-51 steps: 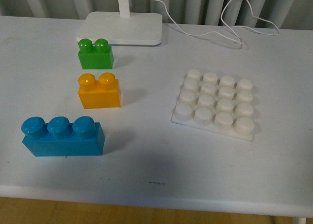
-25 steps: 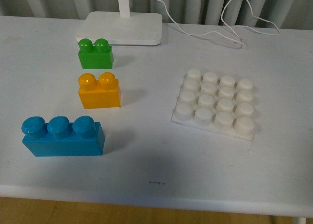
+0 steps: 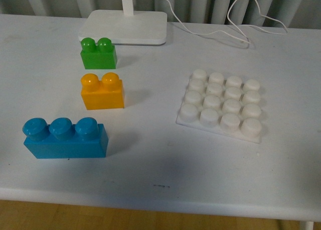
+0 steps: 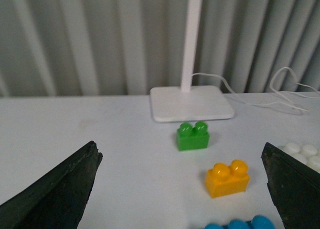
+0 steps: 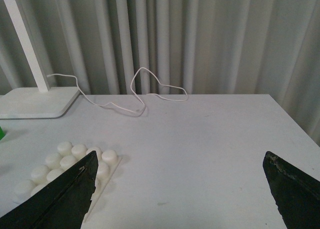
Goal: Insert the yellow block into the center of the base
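Note:
The white studded base (image 3: 221, 105) sits crooked with free edges (image 3: 217, 132), so it will move slightly when I press the yellow block down onto it.
The yellow block (image 3: 102, 91) stands upright on the white table, left of centre, between a green brick (image 3: 99, 54) and a blue brick (image 3: 64, 137). The white studded base (image 3: 221, 105) lies flat to its right. Neither arm shows in the front view. My left gripper (image 4: 182, 191) is open and empty, held above the table; the yellow block (image 4: 227, 178) sits ahead of it, nearer one finger (image 4: 295, 189). My right gripper (image 5: 180, 194) is open and empty over bare table, with the base (image 5: 65, 161) beside one finger (image 5: 60, 199).
A white lamp foot (image 3: 125, 27) with its post stands at the back of the table, and its white cable (image 3: 235, 24) loops along the back edge. The green brick (image 4: 192, 136) and the lamp foot (image 4: 191, 103) lie beyond the yellow block. Grey curtains hang behind.
The front view has shifted very slightly; the bricks and the base have not moved.

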Controlling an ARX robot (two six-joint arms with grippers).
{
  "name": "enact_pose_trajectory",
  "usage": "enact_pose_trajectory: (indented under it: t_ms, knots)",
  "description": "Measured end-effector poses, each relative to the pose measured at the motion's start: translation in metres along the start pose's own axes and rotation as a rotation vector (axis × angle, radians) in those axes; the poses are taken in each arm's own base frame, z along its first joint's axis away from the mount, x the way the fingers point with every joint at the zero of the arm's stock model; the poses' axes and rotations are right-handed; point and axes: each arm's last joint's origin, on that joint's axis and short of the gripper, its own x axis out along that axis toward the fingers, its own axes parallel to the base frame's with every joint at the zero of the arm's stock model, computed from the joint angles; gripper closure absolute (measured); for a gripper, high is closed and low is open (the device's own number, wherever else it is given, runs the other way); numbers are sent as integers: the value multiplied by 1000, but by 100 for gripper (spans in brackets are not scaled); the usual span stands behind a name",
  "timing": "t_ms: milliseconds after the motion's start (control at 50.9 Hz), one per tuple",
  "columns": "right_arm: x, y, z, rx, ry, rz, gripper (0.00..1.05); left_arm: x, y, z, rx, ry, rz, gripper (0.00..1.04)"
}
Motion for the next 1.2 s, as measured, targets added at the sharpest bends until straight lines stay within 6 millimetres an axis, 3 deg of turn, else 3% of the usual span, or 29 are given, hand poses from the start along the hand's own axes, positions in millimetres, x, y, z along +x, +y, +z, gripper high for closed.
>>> enact_pose_trajectory:
  t_ms: [118, 314, 629, 924, 1199]
  knots:
    - [0, 0, 0, 0, 0, 0, 10, 30, 1, 18, 104, 24, -184, 6]
    - [0, 0, 0, 0, 0, 0, 9, 84, -1, 22, 276, 191, -501, 6]
    - [0, 0, 0, 0, 0, 0, 9, 156, -9, 44, 521, 356, -832, 6]
    - [0, 0, 0, 0, 0, 0, 9, 188, -27, 43, 731, 587, -1063, 6]
    - [0, 0, 0, 0, 0, 0, 9, 220, -35, 25, 1039, 711, -1089, 6]
